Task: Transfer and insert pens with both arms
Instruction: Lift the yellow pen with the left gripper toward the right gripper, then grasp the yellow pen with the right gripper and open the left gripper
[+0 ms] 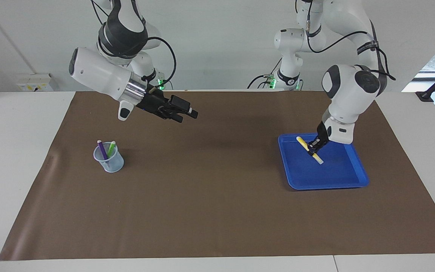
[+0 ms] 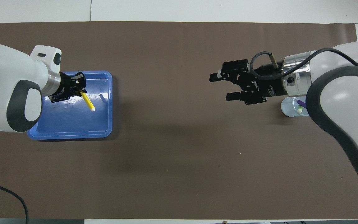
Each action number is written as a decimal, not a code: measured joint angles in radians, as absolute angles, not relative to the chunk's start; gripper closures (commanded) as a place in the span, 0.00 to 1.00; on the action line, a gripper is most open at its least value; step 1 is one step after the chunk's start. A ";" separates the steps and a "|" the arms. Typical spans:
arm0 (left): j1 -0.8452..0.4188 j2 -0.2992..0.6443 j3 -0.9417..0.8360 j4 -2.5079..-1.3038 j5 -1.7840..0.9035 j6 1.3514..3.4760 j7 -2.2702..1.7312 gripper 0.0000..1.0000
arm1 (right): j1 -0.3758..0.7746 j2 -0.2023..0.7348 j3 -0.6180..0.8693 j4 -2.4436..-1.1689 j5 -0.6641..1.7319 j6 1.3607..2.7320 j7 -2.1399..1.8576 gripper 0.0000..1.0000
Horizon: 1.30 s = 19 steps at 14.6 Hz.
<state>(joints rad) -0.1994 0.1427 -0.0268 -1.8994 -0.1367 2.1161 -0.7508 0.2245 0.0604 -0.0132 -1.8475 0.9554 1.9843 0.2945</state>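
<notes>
My right gripper is open and approaching, and the yellow pen's loose end (image 2: 91, 107) sticks out clear of my left gripper. My right gripper keeps moving closer, open, until that end (image 1: 299, 139) is inside its fingers.
My left gripper (image 1: 313, 148) is shut on the yellow pen (image 1: 318, 159) and holds it tilted above the blue tray (image 1: 327, 185); the pen's pale end points down. The left gripper (image 2: 79, 90) grips the yellow pen (image 2: 88, 102) near its middle. My right gripper (image 1: 186, 115) is open and empty, raised over the brown mat between the cup and the tray, and it also shows in the overhead view (image 2: 224, 87). The purple pen (image 1: 101, 148) and green pen (image 1: 111, 147) stand in a clear cup (image 1: 108, 158).
The blue tray (image 2: 70, 135) lies toward the left arm's end of the table and holds nothing else. The clear cup (image 2: 289, 107) stands toward the right arm's end, partly covered by the right arm in the overhead view. A brown mat (image 1: 210, 211) covers the table.
</notes>
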 measured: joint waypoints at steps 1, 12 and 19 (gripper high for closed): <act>-0.233 0.144 -0.028 -1.882 -0.182 2.116 -0.840 1.00 | 0.242 0.055 -0.013 -1.875 0.982 2.030 0.299 0.00; -0.537 0.196 -0.029 -1.796 -0.428 2.345 -1.506 1.00 | 0.287 0.007 -0.015 -2.015 1.102 2.151 0.246 0.00; -0.647 0.196 -0.028 -1.794 -0.439 2.423 -1.635 1.00 | 0.301 0.006 -0.014 -2.063 1.103 2.180 0.147 0.28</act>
